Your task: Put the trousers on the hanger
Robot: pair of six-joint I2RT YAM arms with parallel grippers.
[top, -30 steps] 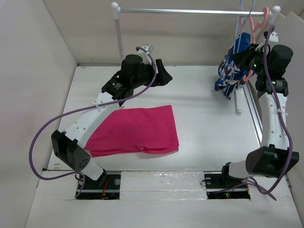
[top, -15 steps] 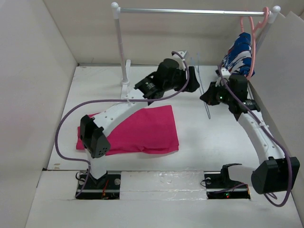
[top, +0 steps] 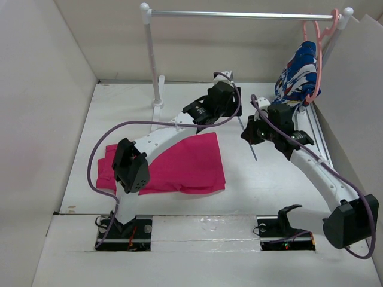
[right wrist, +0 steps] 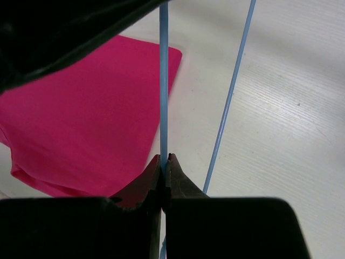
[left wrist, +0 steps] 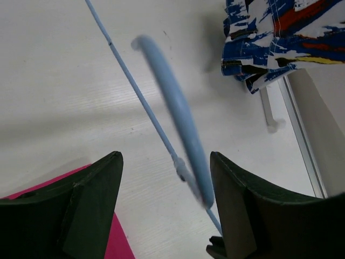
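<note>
The hanger's wire (right wrist: 164,102) is pinched in my right gripper, so my left gripper should take the hanger's hook first. My right gripper will then be free to pull the trousers' end (top: 218,164) through the hanger.
The magenta trousers (top: 185,161) lie folded flat on the table at the left front, partly under my left arm. They also show in the right wrist view (right wrist: 91,108). My right gripper (top: 248,130) is shut on a wire of the thin light-blue hanger (top: 252,148) and holds it above the table at the centre; its jaws (right wrist: 164,159) pinch the wire. My left gripper (top: 236,107) is open just behind it. In the left wrist view the hanger's hook (left wrist: 178,124) sits between the open fingers (left wrist: 164,162), closer to the right one.
A clothes rail (top: 239,13) on a white post (top: 152,60) spans the back. A salmon-pink hanger (top: 317,54) with a blue-and-white garment (top: 297,75) hangs at its right end, also seen in the left wrist view (left wrist: 280,38). Walls enclose the left, back and right.
My right arm has brought the light-blue hanger from the rack's right end down to the table's centre. My left arm swung from the back left to meet it.
</note>
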